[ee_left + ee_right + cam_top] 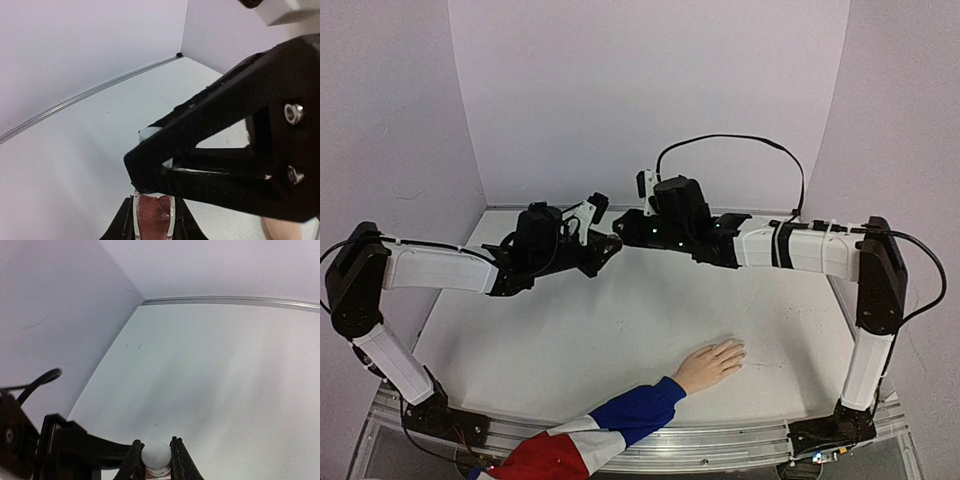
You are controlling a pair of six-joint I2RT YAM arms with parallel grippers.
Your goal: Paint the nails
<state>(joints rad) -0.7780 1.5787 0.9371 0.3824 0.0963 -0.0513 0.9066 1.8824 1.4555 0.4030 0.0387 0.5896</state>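
Observation:
With my left gripper rolled over and the white cap on the glass body (154,216), I next open my right gripper, turn the bottle back and regrip the cap (148,133).
The pale hand (710,365) with its blue, white and red sleeve (610,425) lies on the table near the front edge. Its nails (741,348) are too small to make out. High over the middle of the table, both grippers meet on a small bottle of pinkish-red polish (152,225). My left gripper (154,210) is shut on the glass body. My right gripper (156,446) is shut on the white cap (156,456). From above, the left gripper (608,247) and right gripper (624,233) touch tip to tip and hide the bottle.
Pale walls enclose the white table (620,330) at the back and both sides. A black cable (740,140) loops above the right arm. The right gripper's black fingers (215,150) fill much of the left wrist view.

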